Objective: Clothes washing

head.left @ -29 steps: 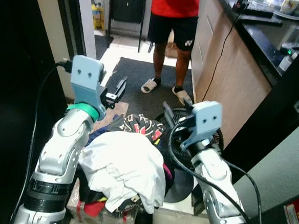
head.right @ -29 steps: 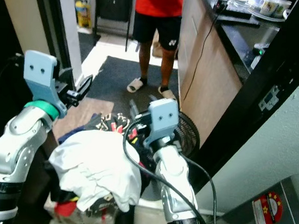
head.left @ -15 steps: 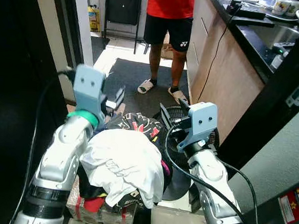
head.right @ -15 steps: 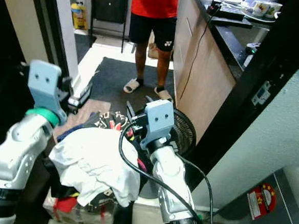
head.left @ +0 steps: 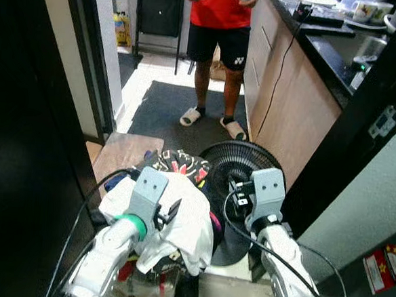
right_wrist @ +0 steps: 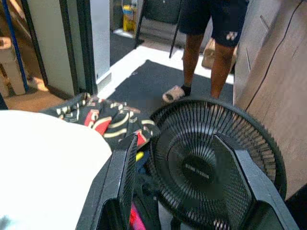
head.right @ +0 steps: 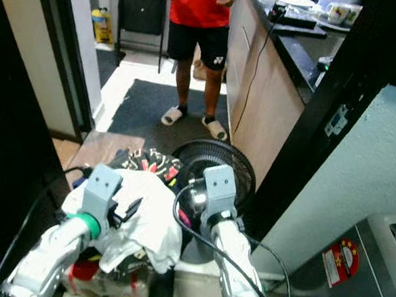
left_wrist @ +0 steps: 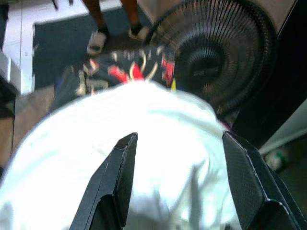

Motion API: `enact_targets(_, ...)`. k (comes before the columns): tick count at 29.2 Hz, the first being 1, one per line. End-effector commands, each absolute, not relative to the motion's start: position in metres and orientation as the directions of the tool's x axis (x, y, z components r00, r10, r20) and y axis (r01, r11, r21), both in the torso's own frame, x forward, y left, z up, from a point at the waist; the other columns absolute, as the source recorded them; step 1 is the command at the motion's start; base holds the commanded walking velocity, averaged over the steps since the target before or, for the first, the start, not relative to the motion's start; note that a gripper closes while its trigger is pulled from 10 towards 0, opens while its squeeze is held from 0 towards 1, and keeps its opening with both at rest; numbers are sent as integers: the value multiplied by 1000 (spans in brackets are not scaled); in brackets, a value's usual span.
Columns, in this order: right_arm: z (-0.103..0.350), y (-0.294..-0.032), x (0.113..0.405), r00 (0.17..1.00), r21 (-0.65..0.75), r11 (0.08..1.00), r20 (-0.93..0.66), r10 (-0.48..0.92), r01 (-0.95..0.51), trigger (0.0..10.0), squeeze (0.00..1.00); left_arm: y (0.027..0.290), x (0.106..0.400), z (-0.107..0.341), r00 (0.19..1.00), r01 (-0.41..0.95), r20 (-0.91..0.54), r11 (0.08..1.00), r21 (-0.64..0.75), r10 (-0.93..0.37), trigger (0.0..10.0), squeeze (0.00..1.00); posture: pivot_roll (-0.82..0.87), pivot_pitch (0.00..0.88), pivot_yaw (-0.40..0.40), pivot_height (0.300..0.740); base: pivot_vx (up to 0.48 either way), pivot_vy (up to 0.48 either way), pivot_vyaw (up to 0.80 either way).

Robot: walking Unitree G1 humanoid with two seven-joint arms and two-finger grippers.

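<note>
I expect the white garment (head.left: 185,215) to uncover more of the patterned garment when I lift it, since patterned cloth (head.left: 180,163) peeks out past its far and near edges.
A heap of laundry lies on a plastic-wrapped box (head.left: 149,286) on the floor in front of me. A white garment (head.left: 186,219) lies on top, and a black, red and cream patterned garment (head.left: 178,165) sits behind it. My left gripper (head.left: 169,212) is open just above the white garment (left_wrist: 158,158), its fingers (left_wrist: 121,177) spread over the cloth with nothing held. My right gripper (head.left: 239,194) is open at the heap's right edge, pointing at a black floor fan (right_wrist: 208,167). In the right wrist view the white garment (right_wrist: 43,163) and patterned garment (right_wrist: 108,120) lie beside the fan.
The fan (head.left: 241,166) stands right of the box. A person (head.left: 220,21) in a red shirt and black shorts stands on a dark mat (head.left: 161,105) ahead. A wooden counter (head.left: 289,107) runs along the right. A dark wall (head.left: 21,143) closes the left.
Both arms have come down from chest height to the heap. The left gripper now hovers on the white garment. The right arm has moved down, showing more of the fan.
</note>
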State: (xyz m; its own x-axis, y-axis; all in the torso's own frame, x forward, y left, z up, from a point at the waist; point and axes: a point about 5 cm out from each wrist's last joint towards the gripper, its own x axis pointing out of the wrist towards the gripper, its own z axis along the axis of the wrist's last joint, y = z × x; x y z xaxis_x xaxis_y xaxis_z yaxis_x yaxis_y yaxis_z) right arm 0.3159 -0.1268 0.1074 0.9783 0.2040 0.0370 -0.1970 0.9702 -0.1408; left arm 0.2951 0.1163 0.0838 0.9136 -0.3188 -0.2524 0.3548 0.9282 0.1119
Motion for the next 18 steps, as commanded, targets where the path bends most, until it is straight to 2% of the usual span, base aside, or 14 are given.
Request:
enact_targets(1, 92, -131, 312, 981, -150, 969, -9, 195, -194, 10000, 0, 117, 289, 66, 903, 349, -308, 930, 120, -299, 10000, 0, 135, 18, 19, 740, 0, 0, 0)
enact_targets(9, 89, -128, 316, 976, -191, 958, -11, 217, -215, 10000, 0, 121, 303, 79, 933, 301, -256, 940, 163, -254, 10000, 0, 142, 59, 19, 740, 0, 0, 0)
enact_targets(10, 91, -127, 318, 975, -197, 956, -6, 220, -217, 10000, 0, 123, 306, 81, 937, 291, -250, 940, 179, -243, 10000, 0, 146, 98, 23, 740, 0, 0, 0)
enact_targets(13, 95, -123, 323, 972, -210, 950, 3, 236, -230, 10000, 0, 129, 315, 88, 950, 264, -228, 941, 211, -215, 10000, 0, 148, 135, 27, 740, 0, 0, 0)
enact_targets(18, 99, -116, 329, 964, -224, 941, 9, 264, -255, 10000, 0, 137, 328, 110, 968, 221, -165, 955, 200, -189, 10000, 0, 157, 151, 27, 740, 0, 0, 0)
